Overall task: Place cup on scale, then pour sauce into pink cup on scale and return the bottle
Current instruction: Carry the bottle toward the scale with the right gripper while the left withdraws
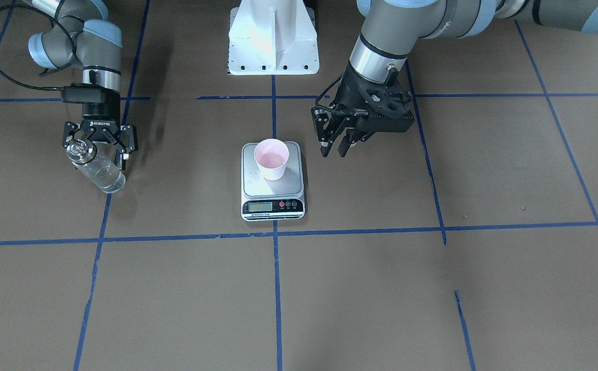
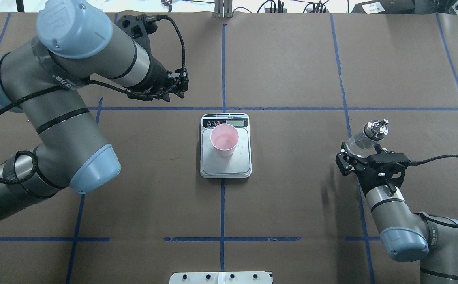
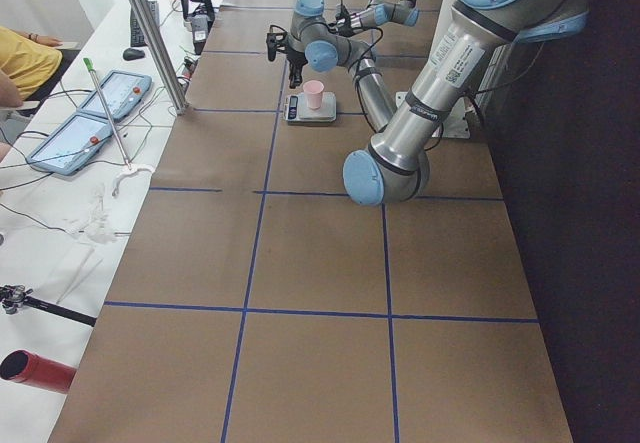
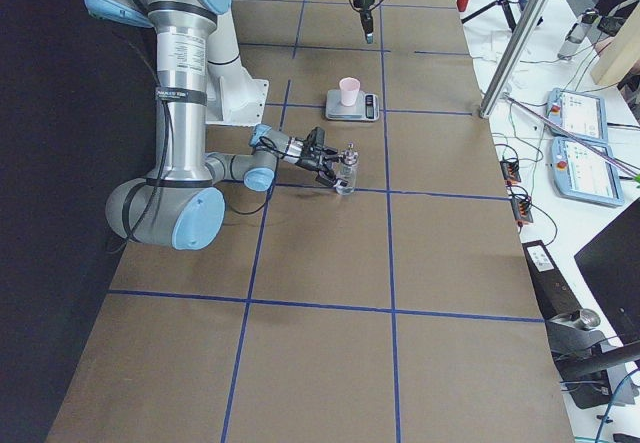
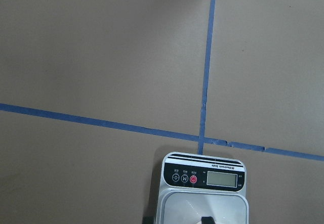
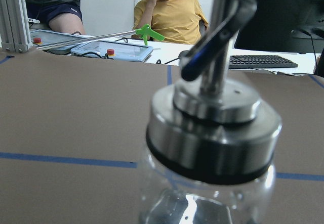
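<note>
My gripper will make the dark lever [image 6: 218,39] swing and open the silver pourer cap's spout [image 6: 214,77] when it tips the bottle, because the lever hangs at a slant across the spout.
The pale pink cup [image 1: 272,159] stands upright on the silver scale [image 1: 273,189] at the table's middle, also in the overhead view [image 2: 224,141]. No liquid shows inside it. The clear glass bottle [image 1: 97,170] with its silver pourer cap [image 2: 375,128] stands upright on the table on my right side. My right gripper [image 1: 98,150] is open, its fingers spread wide on either side of the bottle's upper part. My left gripper [image 1: 337,149] is open and empty, hovering beside the scale, a little beyond the cup. The left wrist view shows the scale's display strip [image 5: 202,177].
Blue tape lines [image 1: 276,234] cross the brown table. The white robot base [image 1: 273,41] stands behind the scale. Seated people [image 6: 172,11], tablets and a keyboard are on a side bench beyond the table's far edge.
</note>
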Controlling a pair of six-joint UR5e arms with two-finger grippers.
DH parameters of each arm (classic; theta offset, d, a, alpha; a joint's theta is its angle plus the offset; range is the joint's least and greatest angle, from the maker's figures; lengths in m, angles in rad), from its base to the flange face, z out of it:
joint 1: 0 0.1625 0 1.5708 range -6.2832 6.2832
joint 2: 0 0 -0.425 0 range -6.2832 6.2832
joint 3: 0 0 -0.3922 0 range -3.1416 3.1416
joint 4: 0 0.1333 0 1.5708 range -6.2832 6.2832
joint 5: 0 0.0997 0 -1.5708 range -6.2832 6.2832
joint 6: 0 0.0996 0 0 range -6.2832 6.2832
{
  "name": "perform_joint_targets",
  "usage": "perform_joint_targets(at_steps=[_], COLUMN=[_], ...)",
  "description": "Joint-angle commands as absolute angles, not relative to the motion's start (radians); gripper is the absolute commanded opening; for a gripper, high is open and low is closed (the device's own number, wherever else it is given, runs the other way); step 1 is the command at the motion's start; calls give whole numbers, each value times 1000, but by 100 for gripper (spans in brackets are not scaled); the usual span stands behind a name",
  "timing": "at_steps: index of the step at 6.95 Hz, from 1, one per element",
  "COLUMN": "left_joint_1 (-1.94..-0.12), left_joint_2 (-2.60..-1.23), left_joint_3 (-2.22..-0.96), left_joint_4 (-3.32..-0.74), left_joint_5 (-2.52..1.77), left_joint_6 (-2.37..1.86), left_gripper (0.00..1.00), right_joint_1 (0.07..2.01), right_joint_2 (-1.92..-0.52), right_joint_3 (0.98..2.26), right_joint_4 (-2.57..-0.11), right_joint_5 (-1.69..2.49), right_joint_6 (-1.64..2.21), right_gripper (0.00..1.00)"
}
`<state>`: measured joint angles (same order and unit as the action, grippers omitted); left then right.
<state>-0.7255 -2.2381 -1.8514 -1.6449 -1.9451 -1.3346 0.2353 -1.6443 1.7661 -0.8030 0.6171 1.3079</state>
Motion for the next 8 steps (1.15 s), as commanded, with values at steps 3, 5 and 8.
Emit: perform_joint_targets(at_steps=[3,5,8], left_joint_1=[-726,-726,-726], left_joint_2=[-2232,-2230,-2224], left_joint_3=[-1853,-1852,-1853], left_joint_4=[-1647,-1647,-1647], left_joint_5=[-1945,-1945,-1948], left_joint_6=[-1335,-1335,-1335], left_gripper=[43,43,43], right_joint_1=[250,250,250], right_joint_2=[-1631,-1631,-1631], right_joint_3=[1756,1752,1744], right_joint_4=[-802,-802,-802], right_joint_5=[620,620,620], right_joint_6=[1313,1315,1312], right_gripper=[97,92,49])
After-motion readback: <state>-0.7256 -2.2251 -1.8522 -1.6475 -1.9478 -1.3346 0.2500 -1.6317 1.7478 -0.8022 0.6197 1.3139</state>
